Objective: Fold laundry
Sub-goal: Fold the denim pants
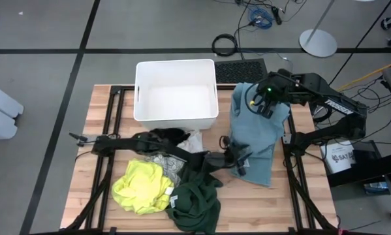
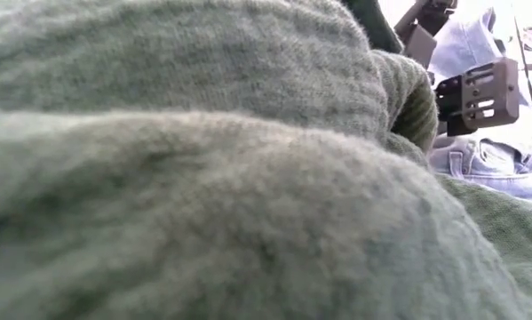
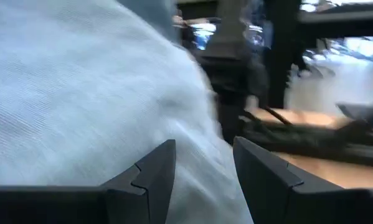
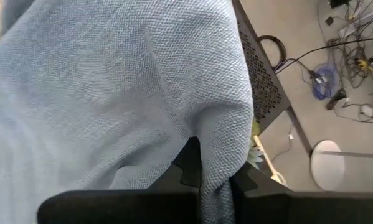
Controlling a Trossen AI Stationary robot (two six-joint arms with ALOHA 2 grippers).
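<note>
The light blue garment's lower part (image 1: 256, 167) has my left gripper at it, so next my left gripper moves back out of the way before my right gripper folds the garment's upper edge (image 1: 243, 93) over that part.
My right gripper (image 1: 263, 106) is up over the table's far right, shut on the light blue garment (image 1: 255, 134). The garment hangs from it and its lower end (image 1: 255, 171) lies on the wood. My left gripper (image 1: 239, 162) reaches in level from the left, low beside the garment's lower part. Its fingers are open, and the blue cloth (image 3: 99, 106) shows just beyond and between them. The yellow (image 1: 143, 187), dark green (image 1: 195, 199), black (image 1: 166, 136) and white-grey patterned (image 1: 174, 162) garments lie heaped on the table's near left. The green one (image 2: 203, 178) fills the low view. My right gripper pinches a bunched fold of the light blue garment's upper edge (image 4: 215, 177) between its two fingers, coming from above and slanting down. The cloth drapes over the fingers and hangs slack below, its lower end on the table. Whether my left gripper touches the cloth, I cannot tell.
A white plastic bin (image 1: 141, 98) stands at the table's far middle, next to the hanging garment. The garment heap lies under and beside my left arm (image 1: 136, 145). Bare wood (image 1: 299, 196) shows at the near right corner.
</note>
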